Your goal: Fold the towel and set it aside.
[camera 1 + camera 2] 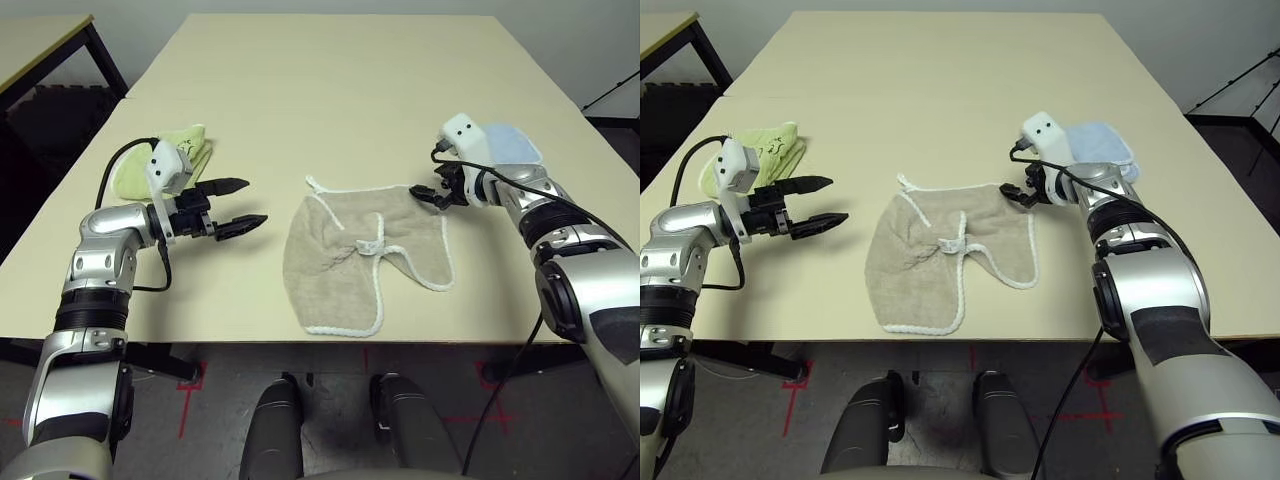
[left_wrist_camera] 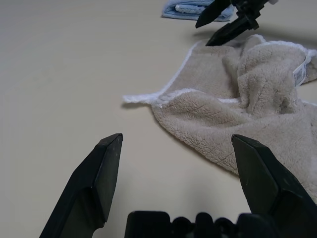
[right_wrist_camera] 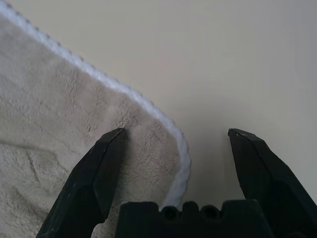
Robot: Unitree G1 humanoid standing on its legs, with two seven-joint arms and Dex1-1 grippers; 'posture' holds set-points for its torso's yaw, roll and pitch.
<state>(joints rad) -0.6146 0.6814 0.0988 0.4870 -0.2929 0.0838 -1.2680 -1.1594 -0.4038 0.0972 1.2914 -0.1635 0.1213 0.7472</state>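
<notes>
White edging goes across the middle of the beige towel. The towel's folds will fall open into a long hanging sheet when I lift it.
The beige towel with white corded edging lies crumpled and partly folded over itself near the table's front edge, a small white tag showing on it. My left gripper hovers open to the towel's left, a short gap away, with nothing between its fingers. My right gripper is open at the towel's far right corner; that corner lies between its spread fingers, one finger over the cloth and the other over bare table.
A lime-green folded towel lies at the left behind my left arm. A light blue folded towel sits at the right behind my right wrist. The tan table stretches bare toward the back. The front edge runs just below the towel.
</notes>
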